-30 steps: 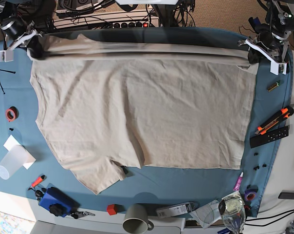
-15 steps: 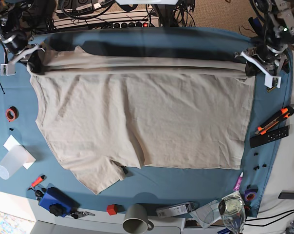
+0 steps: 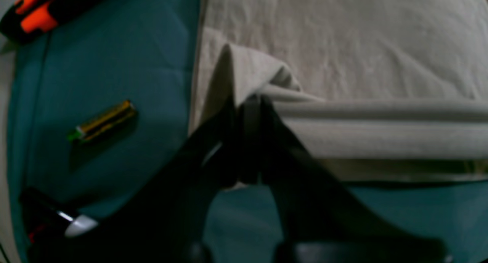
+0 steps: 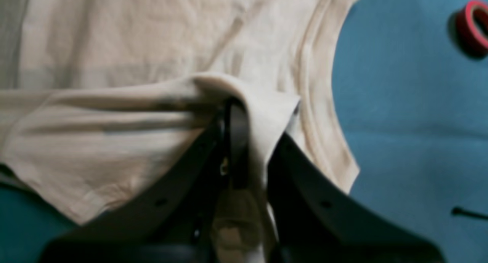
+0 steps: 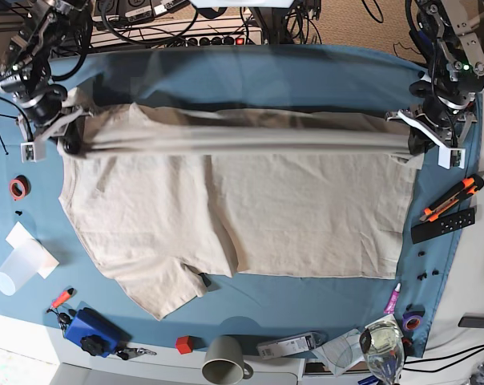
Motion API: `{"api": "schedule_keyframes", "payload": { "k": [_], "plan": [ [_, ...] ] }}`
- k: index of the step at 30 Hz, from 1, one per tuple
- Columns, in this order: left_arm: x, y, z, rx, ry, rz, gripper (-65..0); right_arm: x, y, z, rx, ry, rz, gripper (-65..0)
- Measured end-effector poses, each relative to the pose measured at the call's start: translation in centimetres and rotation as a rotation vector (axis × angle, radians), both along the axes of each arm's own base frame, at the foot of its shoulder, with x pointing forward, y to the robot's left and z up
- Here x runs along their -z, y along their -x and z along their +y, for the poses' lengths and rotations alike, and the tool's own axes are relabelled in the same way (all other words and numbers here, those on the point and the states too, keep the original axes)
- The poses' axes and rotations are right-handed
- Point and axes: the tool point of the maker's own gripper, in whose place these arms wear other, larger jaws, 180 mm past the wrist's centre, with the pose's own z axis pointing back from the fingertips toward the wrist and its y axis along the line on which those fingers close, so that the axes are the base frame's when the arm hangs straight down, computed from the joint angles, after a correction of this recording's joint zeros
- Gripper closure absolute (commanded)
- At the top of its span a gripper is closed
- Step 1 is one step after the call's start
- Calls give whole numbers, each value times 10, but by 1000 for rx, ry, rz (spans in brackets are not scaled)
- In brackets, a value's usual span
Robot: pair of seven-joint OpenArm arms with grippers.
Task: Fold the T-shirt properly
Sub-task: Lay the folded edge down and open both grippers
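Note:
The lifted band [image 5: 242,138] is tight and straight over the spread T-shirt; my right gripper keeps lowering its end until it rests on the fabric [image 5: 94,178] below, then releases it.
The beige T-shirt [image 5: 250,208] lies spread on the blue table cloth [image 5: 266,72]. Its far edge is lifted and stretched into a taut band across the table. My left gripper [image 5: 414,138] is at the right end of that band in the base view. In the left wrist view the left gripper [image 3: 248,103] is shut on a folded corner of the T-shirt [image 3: 343,45]. My right gripper [image 5: 66,138] is at the other end. In the right wrist view the right gripper [image 4: 238,106] is shut on T-shirt [image 4: 133,45] fabric beside the ribbed collar [image 4: 320,103].
An orange utility knife [image 5: 450,198] and a black remote [image 5: 442,224] lie right of the shirt, and a battery [image 3: 103,120] lies near the left gripper. A red tape roll [image 5: 18,188] and plastic cup [image 5: 22,267] sit on the left. A grey mug [image 5: 223,359] and glass [image 5: 382,345] stand at the front edge.
Both grippers have moved toward the front of the table, carrying the shirt's far edge over its body. More blue cloth shows behind the band.

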Motion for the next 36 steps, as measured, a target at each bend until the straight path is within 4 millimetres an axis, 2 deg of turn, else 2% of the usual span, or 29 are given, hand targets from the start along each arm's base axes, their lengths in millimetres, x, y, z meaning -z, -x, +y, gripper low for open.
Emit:
{"api": "schedule_keyframes", "payload": {
  "k": [6, 12, 21, 25, 29, 36],
  "plan": [
    [14, -15, -6, 30, -3, 21, 0, -2, -11, -8, 26, 19, -22, 0],
    [10, -31, -6, 25, 9, -4, 0, 16, -21, -14, 67, -48, -12, 0],
    [2, -43, -3, 12, -7, -61, 0, 25, -52, -17, 103, -136, -39, 0],
    [11, -54, -1, -6, 27, -52, 0, 32, -63, -18, 118, -161, -28, 0],
    [32, -61, 0, -18, 65, -2, 0, 41, -65, -17, 129, -189, -11, 0],
    [23, -81, -1, -15, 81, -40, 0, 37, -70, -22, 135, -159, -33, 0]
  ]
}}
